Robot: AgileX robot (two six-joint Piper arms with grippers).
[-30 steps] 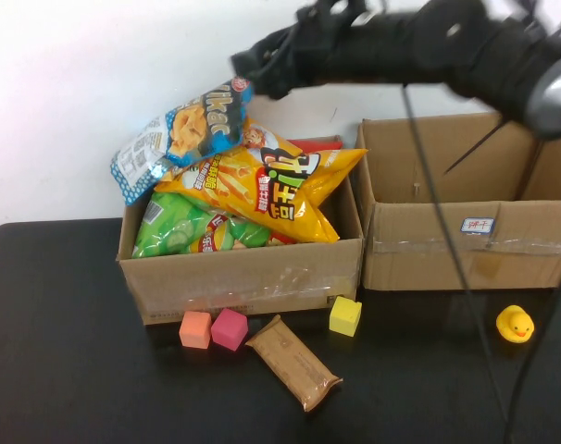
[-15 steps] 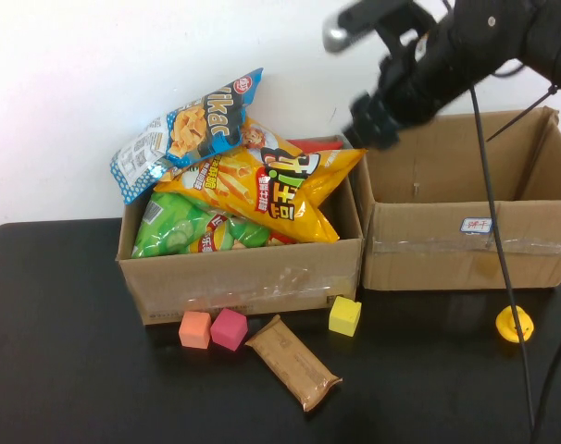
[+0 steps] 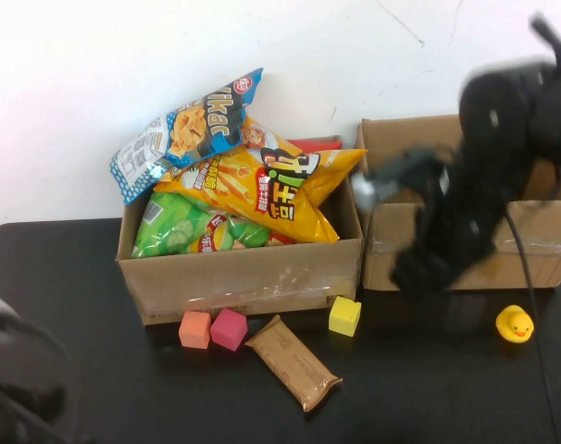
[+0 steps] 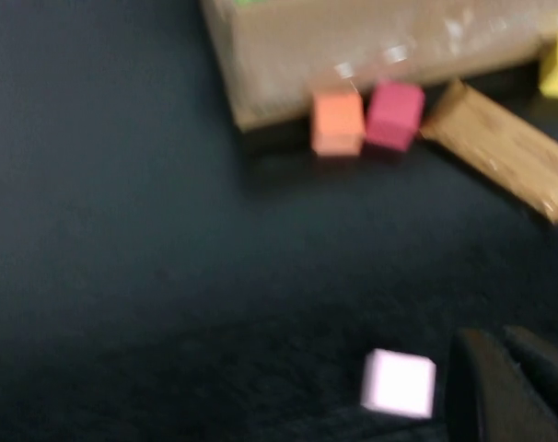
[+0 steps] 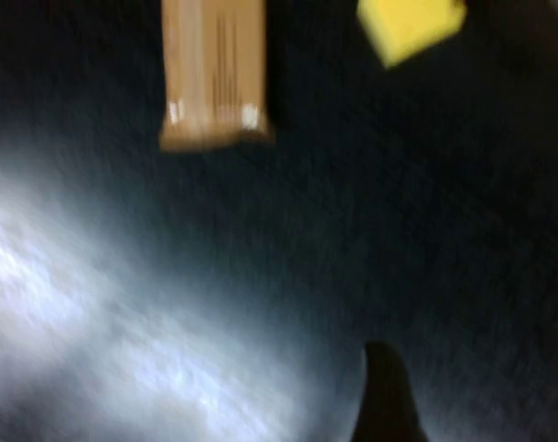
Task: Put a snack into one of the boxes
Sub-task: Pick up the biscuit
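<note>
I can see that the brown snack bar lies slanted (image 3: 270, 334) by the pink cube, away from my right gripper, so I should reach over the bar (image 3: 294, 363) with my left gripper and turn it straight.
Two cardboard boxes stand at the back of the black table. The left box (image 3: 243, 277) is heaped with snack bags (image 3: 262, 190). The slightly narrower right box (image 3: 540, 236) is partly covered by my blurred right arm. My right gripper (image 3: 417, 270) hangs low in front of that box, above the table, holding nothing. In the right wrist view only one finger (image 5: 385, 391) shows, with bare table beside it. A brown wrapped snack bar (image 3: 292, 362) (image 5: 213, 74) lies on the table in front of the left box. My left gripper (image 4: 505, 343) is shut and empty, low over the table's front left.
Orange (image 3: 195, 329), pink (image 3: 229, 328) and yellow (image 3: 344, 315) cubes sit along the left box's front. A yellow rubber duck (image 3: 515, 324) stands at the right. A white cube (image 4: 399, 382) lies beside my left gripper. My left arm (image 3: 21, 375) fills the front left corner.
My right arm has swung from above the left box, rightward and down in front of the right box. My left arm has come into view at the front left.
</note>
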